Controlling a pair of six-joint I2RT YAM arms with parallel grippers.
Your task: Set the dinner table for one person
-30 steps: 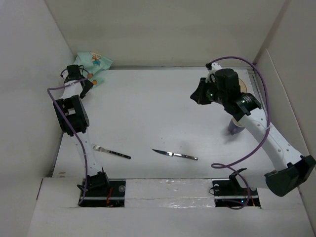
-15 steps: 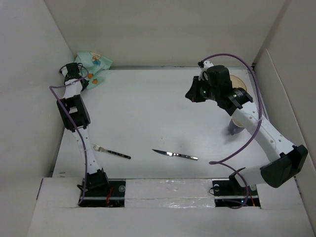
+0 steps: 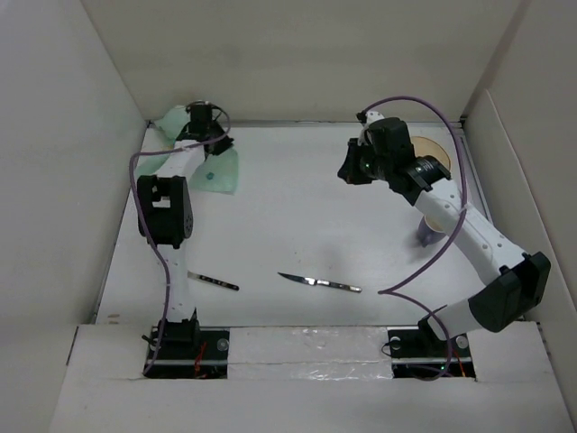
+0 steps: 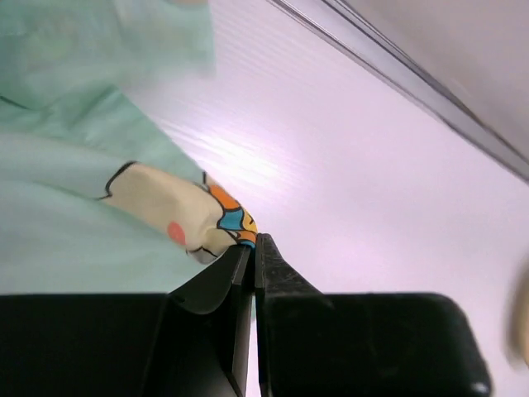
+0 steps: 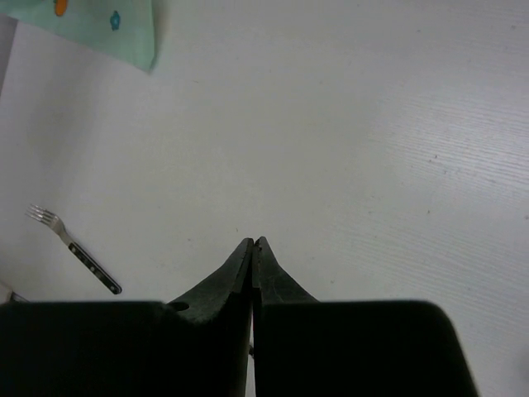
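The placemat (image 3: 218, 173) is bunched up out of my right gripper's reach, so next my left gripper lays it across the table's middle (image 3: 284, 185) first. My right gripper should then take a loose corner of the placemat.
The dinner table (image 3: 297, 207) is a flat white surface with white walls round it. At its back left, my left gripper (image 3: 213, 142) is shut on the edge of a mint-green, cartoon-printed placemat (image 3: 220, 170). In the left wrist view the left gripper (image 4: 251, 240) pinches the printed cloth (image 4: 91, 174) at its tips. My right gripper (image 3: 348, 173) hovers over the back right of the table, shut with nothing in it. The right wrist view shows that gripper (image 5: 253, 241) above bare table (image 5: 372, 149).
A knife (image 3: 320, 283) lies near the front middle. A fork (image 3: 213, 282), partly behind the left arm, lies front left; it also shows in the right wrist view (image 5: 73, 244). A tan plate (image 3: 435, 148) sits back right, and a purple cup (image 3: 425, 234) stands by the right arm.
The left gripper closed on the placemat and swung right along the back wall, pulling the cloth out of the corner. The right gripper shifted slightly back and left.
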